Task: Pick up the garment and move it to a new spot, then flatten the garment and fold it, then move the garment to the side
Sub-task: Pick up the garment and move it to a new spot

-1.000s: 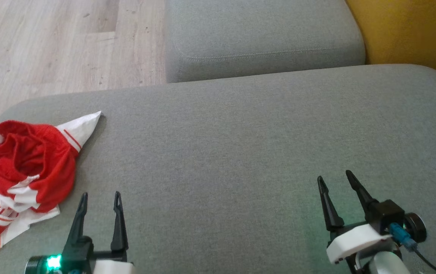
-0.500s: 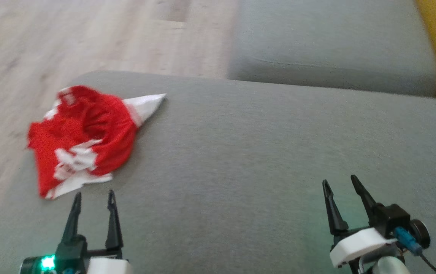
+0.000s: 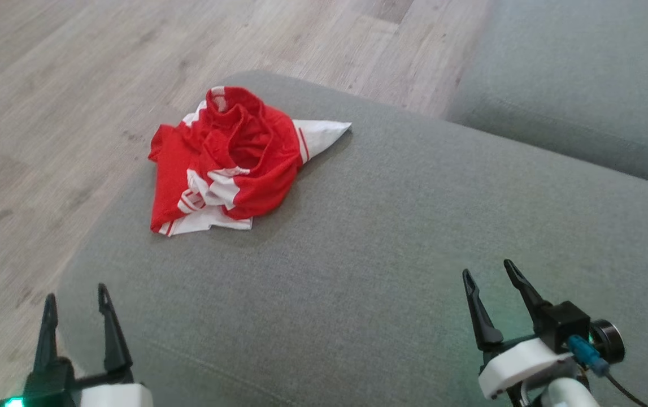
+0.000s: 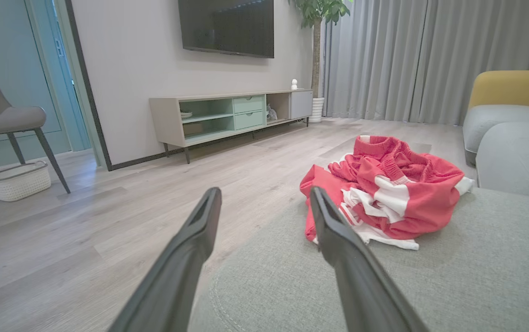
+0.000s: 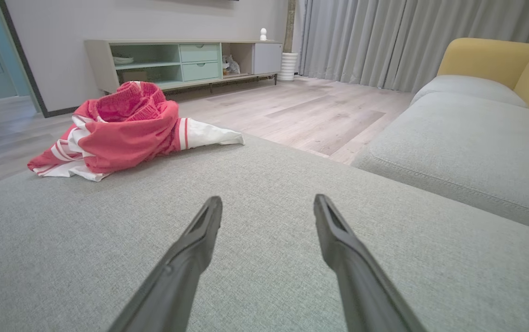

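Observation:
A gathered waistband (image 3: 237,130) goes around the top of the heap, so the garment (image 3: 272,182) will turn out to be shorts when I lift it, and a separate jersey will stay behind.
The garment (image 3: 227,161) is a crumpled pair of red and white shorts lying on the far left corner of the grey sofa cushion (image 3: 391,237). It also appears as a bunched heap in the left wrist view (image 4: 386,189) and the right wrist view (image 5: 116,131). My left gripper (image 3: 75,297) stands open at the lower left, over the cushion's left edge, well short of the garment. At the lower right my right gripper (image 3: 487,274) hovers open above the cushion with nothing between its fingers.
Wood floor (image 3: 75,73) lies left of and beyond the cushion. A second grey cushion (image 3: 583,79) sits at the back right, with a yellow sofa back (image 5: 490,57) behind it. A TV cabinet (image 4: 232,113), a chair (image 4: 1,115) and a white basket (image 4: 17,180) stand across the room.
The head camera has turned left, so the garment now shows near the upper middle instead of the left edge. Both grippers stay open; the garment lies as before.

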`<state>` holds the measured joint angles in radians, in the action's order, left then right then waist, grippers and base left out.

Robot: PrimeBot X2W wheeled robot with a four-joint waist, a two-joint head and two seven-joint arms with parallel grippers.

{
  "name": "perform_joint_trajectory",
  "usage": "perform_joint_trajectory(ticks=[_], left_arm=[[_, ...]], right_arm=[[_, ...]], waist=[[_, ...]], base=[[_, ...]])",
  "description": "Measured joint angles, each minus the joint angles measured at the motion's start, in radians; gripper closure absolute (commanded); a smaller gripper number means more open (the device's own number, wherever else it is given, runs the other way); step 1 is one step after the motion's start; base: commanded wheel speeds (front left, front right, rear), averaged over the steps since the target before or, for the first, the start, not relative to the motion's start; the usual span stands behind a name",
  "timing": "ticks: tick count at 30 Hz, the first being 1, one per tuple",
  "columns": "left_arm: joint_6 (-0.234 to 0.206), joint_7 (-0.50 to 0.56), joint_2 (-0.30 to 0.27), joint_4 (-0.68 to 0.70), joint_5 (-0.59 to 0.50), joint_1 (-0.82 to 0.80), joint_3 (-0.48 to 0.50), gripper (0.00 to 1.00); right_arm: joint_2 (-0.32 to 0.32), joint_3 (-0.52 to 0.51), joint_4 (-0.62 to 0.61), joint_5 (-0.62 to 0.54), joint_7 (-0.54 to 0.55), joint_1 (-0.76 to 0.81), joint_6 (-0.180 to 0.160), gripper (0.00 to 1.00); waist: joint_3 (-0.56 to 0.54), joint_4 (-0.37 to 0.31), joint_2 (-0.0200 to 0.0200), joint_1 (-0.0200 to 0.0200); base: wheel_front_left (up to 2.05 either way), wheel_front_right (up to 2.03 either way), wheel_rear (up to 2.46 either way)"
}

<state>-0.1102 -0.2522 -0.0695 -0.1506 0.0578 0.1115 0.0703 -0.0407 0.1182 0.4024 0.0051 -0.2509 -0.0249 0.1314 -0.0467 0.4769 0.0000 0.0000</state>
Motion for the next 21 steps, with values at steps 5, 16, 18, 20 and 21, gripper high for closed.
perform_joint_trajectory(ticks=[5, 16, 18, 20, 21], left_arm=[[0.005, 0.0, 0.003, 0.038, 0.004, 0.0, 0.035, 0.0], [0.148, -0.005, -0.062, -0.057, 0.066, -0.402, 0.063, 0.0], [0.169, -0.005, -0.073, -0.144, 0.069, -0.513, 0.055, 0.0], [0.185, 0.014, -0.085, -0.238, 0.075, -0.635, 0.031, 0.0], [0.195, 0.032, -0.089, -0.284, 0.08, -0.698, 0.021, 0.0]], right_arm=[[0.0, -0.009, 0.003, -0.043, 0.0, -0.007, 0.0, 0.0], [-0.001, -0.14, -0.123, -0.222, 0.0, -0.07, 0.0, 0.0], [-0.002, -0.161, -0.142, -0.262, 0.0, -0.1, 0.0, 0.0], [-0.002, -0.179, -0.161, -0.301, 0.0, -0.131, 0.0, 0.0], [-0.003, -0.186, -0.17, -0.317, 0.0, -0.145, 0.0, 0.0]], waist=[[0.026, 0.015, 0.0, 0.0001], [0.205, 0.008, 0.0, 0.0003], [0.251, 0.001, 0.0, 0.0004], [0.299, -0.008, 0.0, 0.0003], [0.323, -0.013, 0.0, 0.0004]], base=[[0.0, 0.0, 0.0], [0.0, 0.0, 0.0], [0.0, 0.0, 0.0], [0.0, 0.0, 0.0], [0.0, 0.0, 0.0]])
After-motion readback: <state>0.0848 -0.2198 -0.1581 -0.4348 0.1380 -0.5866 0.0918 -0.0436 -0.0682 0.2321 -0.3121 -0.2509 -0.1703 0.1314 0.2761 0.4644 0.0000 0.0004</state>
